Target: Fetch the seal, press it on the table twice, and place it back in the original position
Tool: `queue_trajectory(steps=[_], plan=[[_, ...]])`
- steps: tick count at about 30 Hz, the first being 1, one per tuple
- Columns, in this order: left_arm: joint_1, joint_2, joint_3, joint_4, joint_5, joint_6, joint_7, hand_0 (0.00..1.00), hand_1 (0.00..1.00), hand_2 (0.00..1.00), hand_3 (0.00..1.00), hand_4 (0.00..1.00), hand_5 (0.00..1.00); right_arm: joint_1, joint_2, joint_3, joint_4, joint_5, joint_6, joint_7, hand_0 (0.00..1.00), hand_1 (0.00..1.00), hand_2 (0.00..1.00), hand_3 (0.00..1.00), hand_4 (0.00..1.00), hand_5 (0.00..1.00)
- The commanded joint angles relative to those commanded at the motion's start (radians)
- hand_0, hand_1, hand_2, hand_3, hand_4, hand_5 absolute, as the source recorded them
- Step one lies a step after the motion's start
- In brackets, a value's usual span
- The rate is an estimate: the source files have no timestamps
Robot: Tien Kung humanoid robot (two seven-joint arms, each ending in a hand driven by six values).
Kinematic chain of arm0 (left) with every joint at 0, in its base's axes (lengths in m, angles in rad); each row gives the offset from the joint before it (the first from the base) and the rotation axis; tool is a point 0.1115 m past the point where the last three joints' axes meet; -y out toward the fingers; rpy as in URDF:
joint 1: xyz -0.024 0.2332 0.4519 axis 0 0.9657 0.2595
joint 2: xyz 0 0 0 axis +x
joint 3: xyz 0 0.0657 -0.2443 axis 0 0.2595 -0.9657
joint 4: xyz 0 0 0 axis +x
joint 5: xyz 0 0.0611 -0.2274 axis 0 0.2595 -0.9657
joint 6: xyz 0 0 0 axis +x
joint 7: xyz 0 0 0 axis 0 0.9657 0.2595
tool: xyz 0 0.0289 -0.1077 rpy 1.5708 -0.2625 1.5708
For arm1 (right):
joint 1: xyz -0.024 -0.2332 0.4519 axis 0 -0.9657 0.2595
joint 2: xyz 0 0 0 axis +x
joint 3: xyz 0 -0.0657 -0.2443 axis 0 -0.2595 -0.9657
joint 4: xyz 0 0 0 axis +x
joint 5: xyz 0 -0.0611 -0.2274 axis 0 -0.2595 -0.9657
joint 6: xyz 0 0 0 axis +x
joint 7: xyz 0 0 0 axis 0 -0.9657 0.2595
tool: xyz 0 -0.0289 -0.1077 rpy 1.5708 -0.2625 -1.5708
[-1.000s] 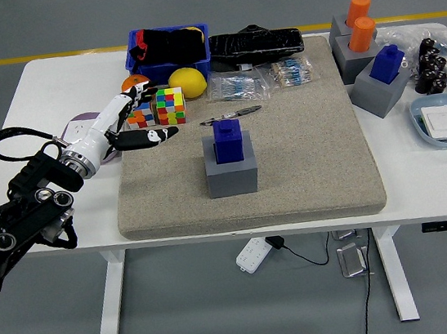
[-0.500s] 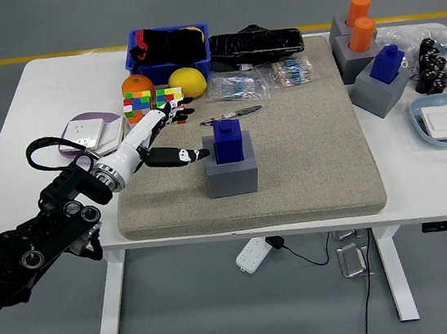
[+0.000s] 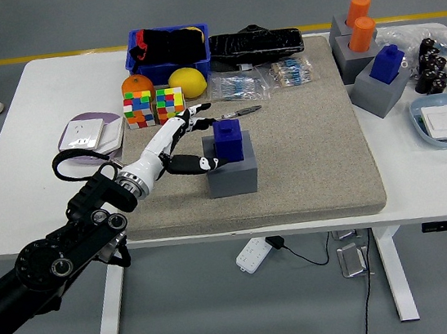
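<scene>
I expect the blue seal [image 3: 228, 141] to slide up free and uncover a square hollow when I lift it, because the seal's base sits within the grey holder's top rim [image 3: 231, 163].
A blue seal [image 3: 229, 141] stands upright in a grey block holder [image 3: 232, 173] near the middle of the tan mat [image 3: 303, 148]. My left hand [image 3: 188, 143] reaches in from the lower left, its black fingers spread open just left of the seal. The thumb [image 3: 200, 165] lies by the holder's upper left edge, and the other fingers [image 3: 187, 121] point toward the seal's far side. Nothing is held. The right arm is out of view.
Two colour cubes [image 3: 154, 106], an orange [image 3: 136, 84], a lemon [image 3: 188, 82] and a blue bin [image 3: 168, 46] sit behind my hand. A pen [image 3: 237, 113] lies just beyond the seal. More seals in grey holders [image 3: 374, 73] and a dish [image 3: 446, 119] stand at right.
My left hand has moved right across the mat, from beside the colour cubes to right beside the blue seal, fingers still spread. The seal has not moved.
</scene>
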Motion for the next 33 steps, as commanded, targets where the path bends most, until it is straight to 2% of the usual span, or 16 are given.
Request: queue_trajectory(steps=[11, 12, 13, 18, 19, 24, 25, 30, 31, 33], plan=[[0.015, -0.037, -0.012, 0.01, 0.011, 0.008, 0.01, 0.964, 0.803, 0.773, 0.95, 0.916, 0.002, -0.003, 0.011, 0.006, -0.002, -0.004, 0.001, -0.001, 0.8, 0.71, 0.706, 0.665, 0.766, 0.563], [0.016, -0.041, -0.009, 0.011, 0.01, 0.011, 0.008, 0.964, 0.803, 0.773, 0.95, 0.916, 0.002, -0.004, 0.012, 0.009, -0.002, -0.004, 0.001, -0.001, 0.8, 0.71, 0.706, 0.665, 0.766, 0.563], [0.016, -0.043, -0.008, 0.013, 0.011, 0.013, 0.008, 0.953, 0.784, 0.754, 0.95, 0.872, 0.002, -0.004, 0.012, 0.011, -0.002, -0.005, 0.001, -0.001, 0.8, 0.71, 0.706, 0.665, 0.767, 0.563], [0.016, -0.054, -0.013, 0.015, 0.017, 0.03, 0.005, 0.953, 0.784, 0.754, 0.95, 0.872, 0.002, -0.004, 0.015, 0.018, -0.003, -0.007, 0.002, -0.001, 0.8, 0.71, 0.706, 0.665, 0.767, 0.563], [0.016, -0.056, -0.015, 0.015, 0.017, 0.034, 0.004, 0.937, 0.744, 0.717, 0.94, 0.751, 0.002, -0.004, 0.015, 0.017, -0.003, -0.007, 0.002, -0.001, 0.801, 0.71, 0.706, 0.665, 0.766, 0.563], [0.015, -0.063, -0.014, 0.02, 0.013, 0.047, -0.002, 0.937, 0.744, 0.717, 0.94, 0.751, 0.002, -0.005, 0.018, 0.024, -0.003, -0.01, 0.002, -0.001, 0.801, 0.71, 0.706, 0.665, 0.766, 0.563], [0.014, -0.065, -0.013, 0.021, 0.012, 0.05, -0.004, 0.904, 0.701, 0.665, 0.934, 0.72, 0.002, -0.005, 0.018, 0.025, -0.003, -0.011, 0.002, -0.001, 0.8, 0.71, 0.705, 0.665, 0.767, 0.563], [0.011, -0.07, -0.01, 0.026, 0.016, 0.057, -0.005, 0.904, 0.701, 0.665, 0.934, 0.72, 0.002, -0.005, 0.018, 0.028, -0.003, -0.012, 0.002, -0.001, 0.8, 0.71, 0.705, 0.665, 0.767, 0.563], [0.01, -0.07, -0.009, 0.027, 0.016, 0.057, -0.006, 0.898, 0.681, 0.631, 0.928, 0.698, 0.002, -0.004, 0.019, 0.029, -0.003, -0.011, 0.002, -0.001, 0.8, 0.711, 0.706, 0.664, 0.767, 0.563], [0.008, -0.072, -0.007, 0.029, 0.019, 0.058, -0.006, 0.898, 0.681, 0.631, 0.928, 0.698, 0.002, -0.004, 0.019, 0.031, -0.003, -0.011, 0.003, -0.001, 0.8, 0.711, 0.706, 0.664, 0.767, 0.563]])
